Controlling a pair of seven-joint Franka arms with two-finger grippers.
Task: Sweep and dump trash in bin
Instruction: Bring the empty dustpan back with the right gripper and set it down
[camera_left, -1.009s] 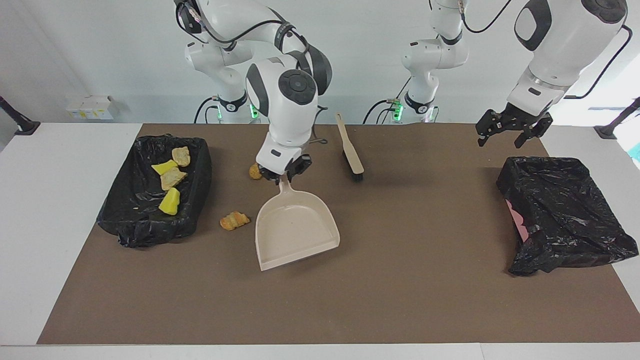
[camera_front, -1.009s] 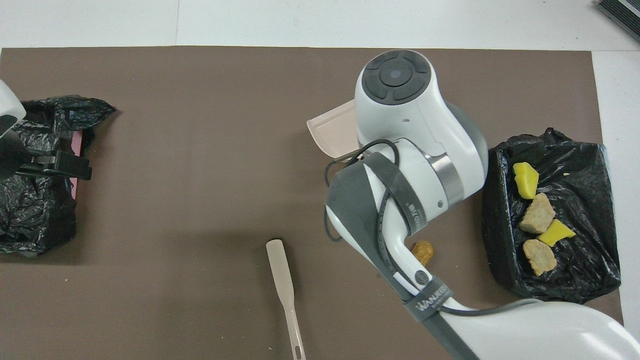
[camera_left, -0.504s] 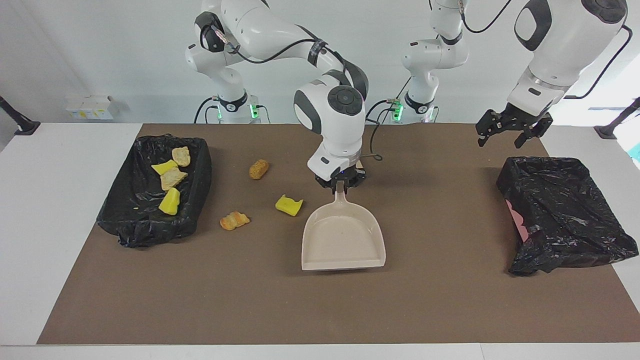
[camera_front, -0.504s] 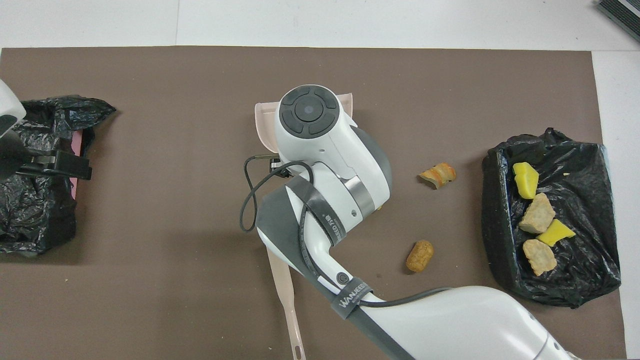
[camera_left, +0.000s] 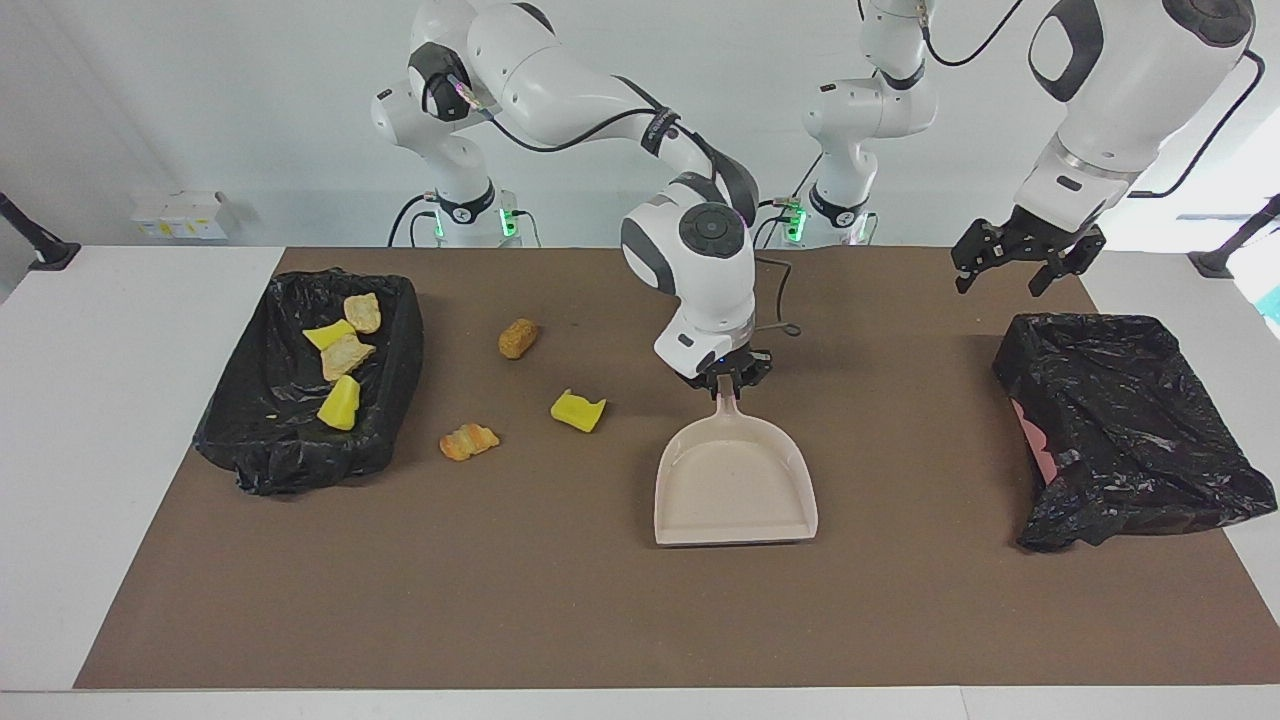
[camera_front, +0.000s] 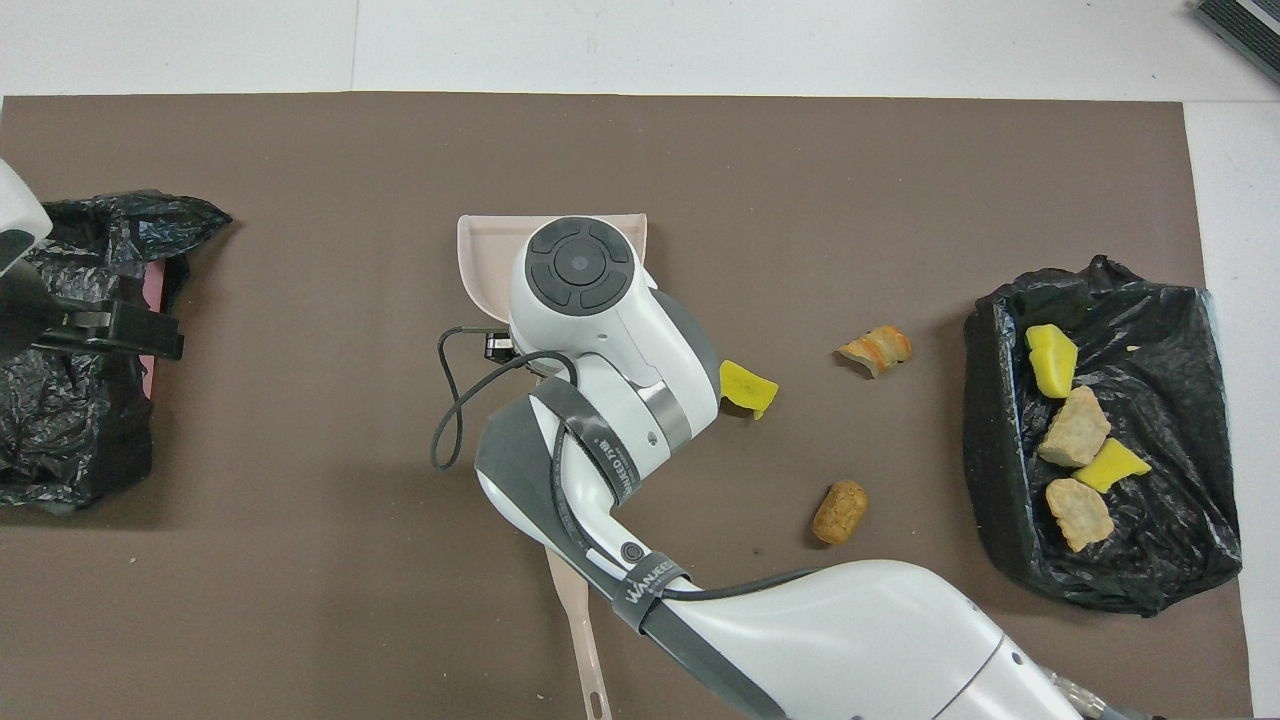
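I go on lowering the empty dustpan (camera_left: 735, 482) with my right gripper until the dustpan lies flat, then let go, because it is level over open brown mat (camera_left: 737, 559) and clear of the yellow lump.
My right gripper (camera_left: 727, 383) is shut on the handle of the beige dustpan (camera_left: 735, 490), which lies low at mid-table with its open lip turned away from the robots. In the overhead view the dustpan's open lip and much of one side show past the right arm. Three pieces of trash lie loose on the mat toward the right arm's end: a yellow lump (camera_left: 578, 411) (camera_front: 747, 388), an orange-brown lump (camera_left: 468, 440) (camera_front: 876, 348) and a brown lump (camera_left: 517, 338) (camera_front: 838, 511). The black-lined bin (camera_left: 280, 460) (camera_front: 1180, 570) beside them holds several more lumps. My left gripper (camera_left: 1003, 278) (camera_front: 160, 337) hangs open over the other end.
A second bin under a crumpled black bag (camera_left: 1130, 430) (camera_front: 70, 440) sits at the left arm's end, under the left gripper. A beige brush handle (camera_front: 578, 630) lies near the robots, mostly covered by the right arm. The brown mat (camera_left: 500, 600) covers the table.
The right arm has carried the dustpan sideways from beside the loose trash toward the left arm's end, uncovering the yellow lump. The left arm has not moved.
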